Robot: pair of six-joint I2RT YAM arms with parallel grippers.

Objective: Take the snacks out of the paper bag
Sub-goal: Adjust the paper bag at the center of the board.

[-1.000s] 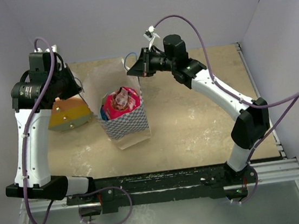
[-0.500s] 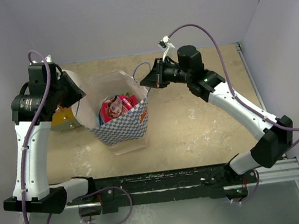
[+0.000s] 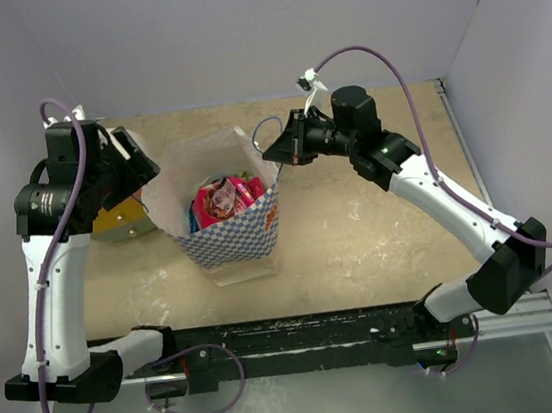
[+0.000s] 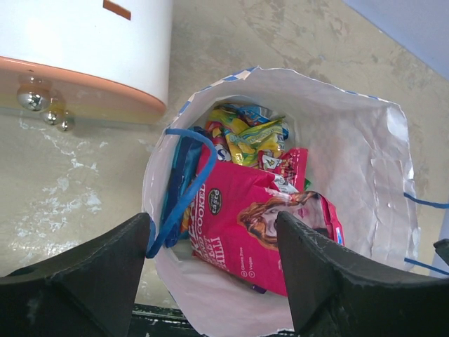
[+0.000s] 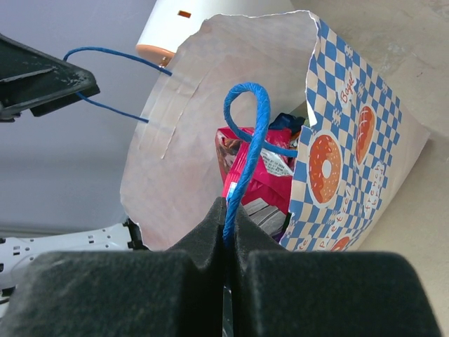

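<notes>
I should hold the bag by its slack handle point(image 4: 185, 199) with my left gripper before my right gripper, now busy on one blue handle point(image 3: 265, 120), takes the pink-red packet.
The paper bag point(image 3: 235, 240), blue-and-white checkered, stands mid-table with its mouth spread wide. Inside lie the snacks point(image 3: 223, 199): a pink-red packet point(image 4: 256, 217) on top, a yellow-green one point(image 4: 249, 133) and a blue one behind it. My left gripper point(image 4: 212, 225) hovers open over the bag's left rim; that side's blue cord handle point(image 4: 184, 184) lies slack against its left finger point(image 4: 91, 270). My right gripper point(image 5: 228, 219) is shut on the other blue handle point(image 5: 247, 151), holding the bag's right side point(image 5: 344, 161) up. In the top view the left gripper point(image 3: 144, 160) and right gripper point(image 3: 271, 153) flank the bag.
A small white-topped chest of drawers with round knobs stands just left of the bag, under my left arm. Bare tan tabletop point(image 3: 379, 224) stretches to the right of the bag. Grey walls close in the back and sides.
My left gripper has opened and let go of its handle. Both arms first drew apart, spreading the bag's mouth wide. The right gripper stays shut on its handle.
</notes>
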